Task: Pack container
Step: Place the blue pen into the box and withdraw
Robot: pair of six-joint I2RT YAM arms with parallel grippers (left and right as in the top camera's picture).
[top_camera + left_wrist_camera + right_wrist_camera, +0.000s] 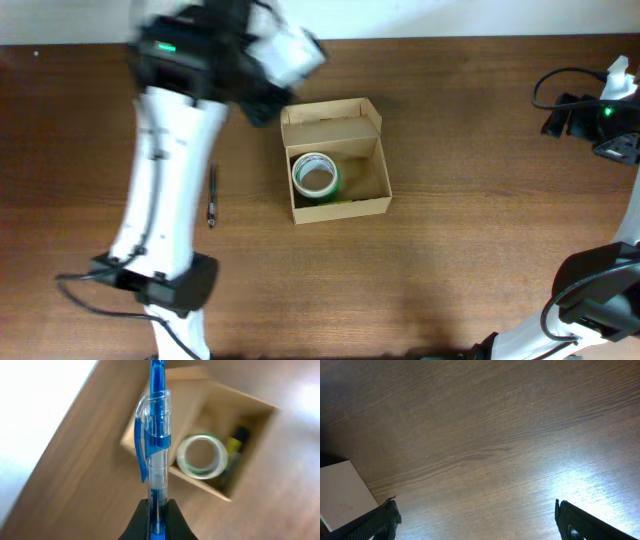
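The open box [345, 178] has free room [364, 176] beside the tape roll inside, so I should keep moving the blue pen in with my left gripper and let go there.
The container, a tan cardboard box [338, 160] with its flap lid open, sits mid-table; it also shows in the left wrist view [250, 415]. Inside it lie a tape roll [316, 176] [202, 456] and a yellow-and-black marker [234, 447]. My left gripper [159, 512] is shut on a blue clear pen [156, 435] and hovers up and left of the box [262, 100]. My right gripper [477, 520] is open and empty over bare wood at the far right [610, 115].
A dark pen [212, 195] lies on the table left of the box, beside my left arm. Cables and a black device [570, 110] sit at the right edge. The cardboard box [342, 492] shows at the right wrist view's left edge.
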